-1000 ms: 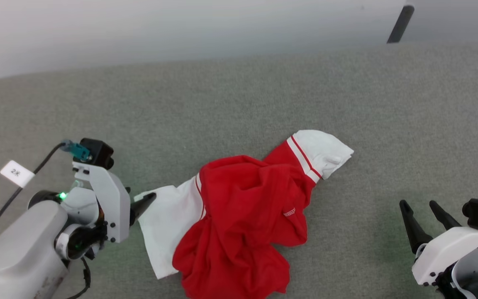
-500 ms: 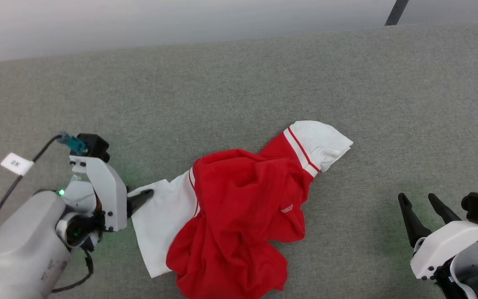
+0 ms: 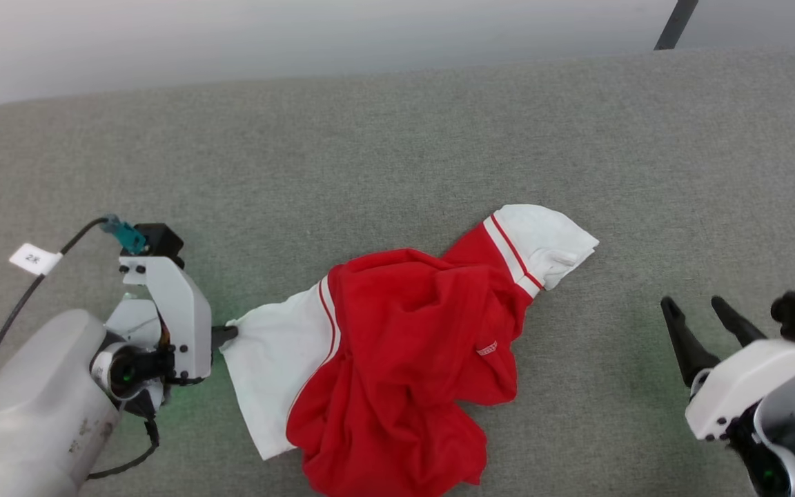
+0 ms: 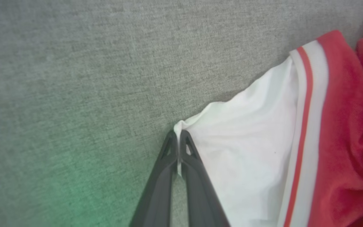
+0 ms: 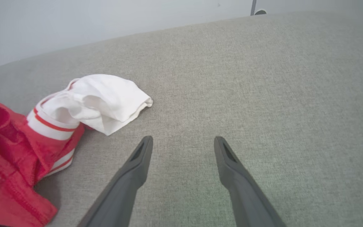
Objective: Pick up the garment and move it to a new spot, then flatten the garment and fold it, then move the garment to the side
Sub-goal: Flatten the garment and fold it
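The garment has its red body in loose folds between both white sleeves, so it will spread wide open when I lift it by the sleeves.
The garment, a red jersey with white sleeves and red-white striped trim, lies crumpled on the grey cloth surface. My left gripper is shut on the corner of its left white sleeve. In the left wrist view the two fingers pinch the sleeve's corner of the garment. My right gripper stands open over bare cloth, right of the garment. In the right wrist view my right gripper holds nothing, and the other white sleeve lies to the upper left.
A black cable with a white tag runs from my left wrist. The grey surface ends at a pale wall at the back. A dark pole stands at the upper right.
My left gripper has shut on the white sleeve's corner and drawn back to the left a little. The head view has shifted slightly. My right gripper stays open.
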Available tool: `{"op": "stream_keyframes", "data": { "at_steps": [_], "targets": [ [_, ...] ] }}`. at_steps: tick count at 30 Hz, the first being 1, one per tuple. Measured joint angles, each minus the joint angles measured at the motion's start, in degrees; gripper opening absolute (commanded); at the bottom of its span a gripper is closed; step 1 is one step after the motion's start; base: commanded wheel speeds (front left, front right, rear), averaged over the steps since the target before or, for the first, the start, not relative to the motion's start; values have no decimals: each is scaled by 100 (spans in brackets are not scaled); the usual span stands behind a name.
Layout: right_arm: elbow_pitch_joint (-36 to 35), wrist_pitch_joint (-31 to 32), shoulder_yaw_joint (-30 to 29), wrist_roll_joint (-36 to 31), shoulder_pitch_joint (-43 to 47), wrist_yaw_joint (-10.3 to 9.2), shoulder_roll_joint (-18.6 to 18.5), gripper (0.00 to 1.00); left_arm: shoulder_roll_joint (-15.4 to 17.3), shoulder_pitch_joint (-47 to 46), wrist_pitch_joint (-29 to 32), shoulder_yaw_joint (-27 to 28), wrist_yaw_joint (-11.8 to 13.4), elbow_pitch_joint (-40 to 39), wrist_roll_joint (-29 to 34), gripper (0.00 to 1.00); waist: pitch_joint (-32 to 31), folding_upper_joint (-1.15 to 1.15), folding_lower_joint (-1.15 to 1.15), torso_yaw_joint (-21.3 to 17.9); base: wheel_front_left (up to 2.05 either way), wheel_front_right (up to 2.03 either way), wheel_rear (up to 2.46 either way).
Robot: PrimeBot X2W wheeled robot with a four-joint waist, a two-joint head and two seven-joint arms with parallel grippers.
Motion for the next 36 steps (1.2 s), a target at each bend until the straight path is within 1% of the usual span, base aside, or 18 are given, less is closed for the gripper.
{"op": "stream_keyframes", "data": {
  "at_steps": [5,9,12,14,21,24,29,36],
  "targets": [
    [-152,494,108,215,-292,0,-140,100,26,-24,104,-26,40,-112,-2,0,-30,0,0,67,0,0,0],
    [-202,1133,291,478,-647,0,-277,100,52,-42,123,-41,58,-200,11,0,-25,0,0,113,0,0,0],
    [-170,1667,436,581,-948,0,-464,100,33,-48,89,-57,74,-254,47,0,-26,0,0,167,0,0,0],
    [-84,1951,516,598,-1178,0,-601,100,2,-55,75,-69,82,-272,55,0,-24,0,0,215,0,0,0],
    [505,2650,717,744,-1773,0,-853,100,-170,-152,41,-131,71,-282,104,0,22,0,0,436,0,0,0],
    [677,2662,834,805,-1974,0,-949,100,-254,-207,22,-151,53,-259,114,0,66,0,0,537,0,0,0],
    [881,2604,1003,869,-2092,0,-970,100,-389,-284,-207,-133,54,-149,176,0,140,0,0,680,0,0,0],
    [1116,2593,1071,877,-2235,0,-1059,100,-516,-393,-142,-164,2,-41,159,0,193,0,0,795,0,0,0]
  ]
}}
